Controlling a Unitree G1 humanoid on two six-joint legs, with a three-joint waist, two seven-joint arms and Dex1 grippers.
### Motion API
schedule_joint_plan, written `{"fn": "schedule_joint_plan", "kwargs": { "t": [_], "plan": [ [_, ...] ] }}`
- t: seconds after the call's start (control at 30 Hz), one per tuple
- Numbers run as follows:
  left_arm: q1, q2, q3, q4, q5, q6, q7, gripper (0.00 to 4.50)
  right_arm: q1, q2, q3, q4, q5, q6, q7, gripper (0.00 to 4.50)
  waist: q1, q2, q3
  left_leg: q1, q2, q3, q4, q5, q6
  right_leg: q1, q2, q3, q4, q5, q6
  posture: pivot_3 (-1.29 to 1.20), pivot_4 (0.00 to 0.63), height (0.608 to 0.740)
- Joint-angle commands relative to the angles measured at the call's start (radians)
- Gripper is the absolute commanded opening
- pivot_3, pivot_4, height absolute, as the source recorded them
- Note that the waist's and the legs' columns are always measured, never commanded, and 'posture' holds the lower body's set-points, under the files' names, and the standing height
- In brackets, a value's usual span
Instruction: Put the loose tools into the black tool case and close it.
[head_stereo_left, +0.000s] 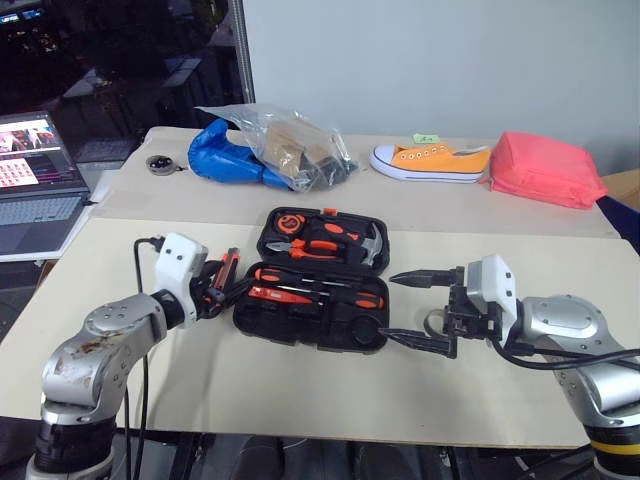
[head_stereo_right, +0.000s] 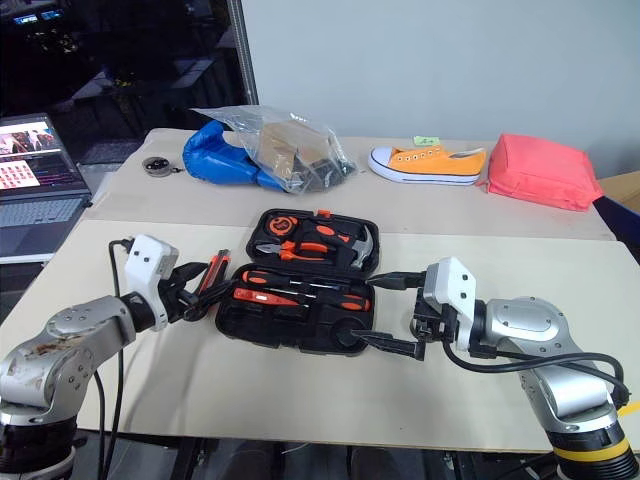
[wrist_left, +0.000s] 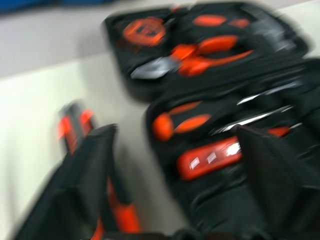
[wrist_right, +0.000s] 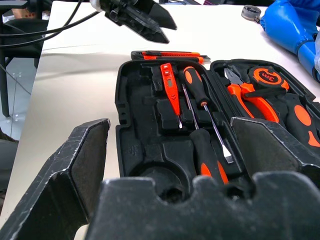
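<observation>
My left gripper should put its two fingers on either side of the knife's handle (wrist_left: 125, 216) before it turns the knife into the black tool case, because the utility knife (head_stereo_left: 229, 268) lies under one finger of the gripper.
The black tool case (head_stereo_left: 300, 337) lies open in the middle of the table. Its near half holds two long orange-and-black screwdrivers (wrist_right: 200, 92) and a small orange screwdriver (wrist_right: 170, 90) in their recesses. An orange-black utility knife (head_stereo_left: 229, 267) lies on the table just left of the case. My left gripper (head_stereo_left: 222, 288) hangs open just above and beside the knife, with nothing between its fingers (wrist_left: 87, 175). At the case's right end my right gripper (head_stereo_left: 420, 311) stands wide open, pointing left at the near right corner, empty.
The case's far half (head_stereo_left: 268, 222) holds pliers, a hammer and a round tape measure. Along the back are a blue item under a plastic bag (head_stereo_left: 275, 148), an orange shoe (head_stereo_left: 432, 160) and a pink pouch (head_stereo_left: 545, 170). A laptop (head_stereo_left: 35, 190) sits far left.
</observation>
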Motion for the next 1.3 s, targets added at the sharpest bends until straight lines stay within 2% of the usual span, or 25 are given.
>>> {"fn": "schedule_joint_plan", "kwargs": {
  "t": [0.03,0.07,0.2,0.7,0.77,0.83,0.9,0.97,1.0,1.1,1.3],
  "plan": [
    [-0.01,-0.007,-0.077,0.049,0.092,-0.124,0.007,1.85,-0.009,0.005,-0.013,-0.028,-0.001,-0.024,-0.011,4.5,-0.003,0.0,0.0,0.0,0.0,0.0,0.0,0.0,0.0,0.0,0.0,0.0,0.0,0.0,0.0,0.0,0.15,0.74],
    [-0.006,-0.017,-0.095,0.071,0.114,-0.155,0.015,1.58,-0.005,0.004,-0.017,-0.031,-0.002,-0.025,-0.012,4.5,-0.004,0.0,0.0,0.0,0.0,0.0,-0.001,0.0,0.0,0.0,0.0,0.0,0.0,0.0,0.0,0.0,0.15,0.74],
    [0.015,-0.04,-0.138,0.136,0.173,-0.225,0.028,0.05,0.018,-0.003,-0.033,-0.042,-0.004,-0.026,-0.02,4.5,-0.003,0.0,0.0,-0.001,0.0,0.0,-0.001,0.0,0.0,-0.001,0.0,0.0,0.0,0.0,0.0,0.0,0.15,0.74],
    [0.025,-0.01,-0.303,0.239,0.326,-0.281,-0.031,0.05,0.052,-0.015,-0.052,-0.068,-0.004,-0.018,-0.035,4.5,-0.001,0.003,-0.002,0.001,0.0,0.0,0.0,0.0,0.0,0.002,0.0,0.0,0.0,0.0,0.0,0.0,0.15,0.74],
    [0.026,-0.044,-0.249,0.223,0.293,-0.305,-0.014,0.05,0.051,-0.015,-0.048,-0.073,-0.003,-0.015,-0.039,4.5,0.0,0.003,-0.002,0.001,0.0,0.0,0.0,0.0,0.0,0.002,0.0,0.0,0.0,0.0,0.0,0.0,0.15,0.74],
    [0.02,-0.117,-0.113,0.175,0.179,-0.28,0.019,0.05,0.05,-0.015,-0.046,-0.078,0.002,-0.012,-0.043,4.5,0.001,0.003,-0.002,0.001,0.0,0.0,0.0,0.0,0.0,0.001,0.0,0.0,0.0,0.0,0.0,0.0,0.15,0.74],
    [0.013,-0.143,0.011,0.135,0.111,-0.233,0.056,0.05,0.05,-0.015,-0.046,-0.078,0.006,-0.012,-0.041,4.5,0.001,0.001,0.0,-0.001,0.0,0.0,0.001,0.0,0.0,0.0,0.0,0.0,0.0,0.0,0.001,0.0,0.15,0.74],
    [0.006,-0.144,0.102,0.118,0.071,-0.172,0.099,0.59,0.048,-0.013,-0.045,-0.075,0.009,-0.013,-0.039,4.5,-0.004,0.0,0.0,-0.002,0.001,-0.001,0.001,0.0,0.0,-0.001,0.001,-0.001,0.0,0.0,0.0,0.0,0.15,0.74],
    [0.003,-0.128,0.14,0.113,0.058,-0.129,0.116,0.68,0.045,-0.011,-0.042,-0.073,0.01,-0.014,-0.038,4.5,-0.006,0.0,0.0,-0.002,0.002,-0.001,0.001,0.0,0.0,-0.001,0.001,-0.001,0.0,0.0,0.0,0.0,0.15,0.74],
    [-0.016,-0.088,0.217,0.104,0.042,-0.029,0.163,1.81,0.028,-0.001,-0.026,-0.058,0.006,-0.019,-0.036,4.5,-0.007,0.0,0.0,-0.001,0.002,-0.001,0.0,0.0,0.0,-0.001,0.002,0.0,0.0,0.0,0.0,0.0,0.15,0.74],
    [-0.076,-0.063,0.215,0.089,0.014,0.178,0.234,3.88,-0.003,0.017,0.006,-0.023,-0.008,-0.035,-0.022,4.5,0.002,-0.001,0.001,0.0,-0.001,-0.001,0.001,0.0,0.0,0.0,0.0,-0.001,0.0,0.001,0.002,0.0,0.15,0.74]
  ]
}}
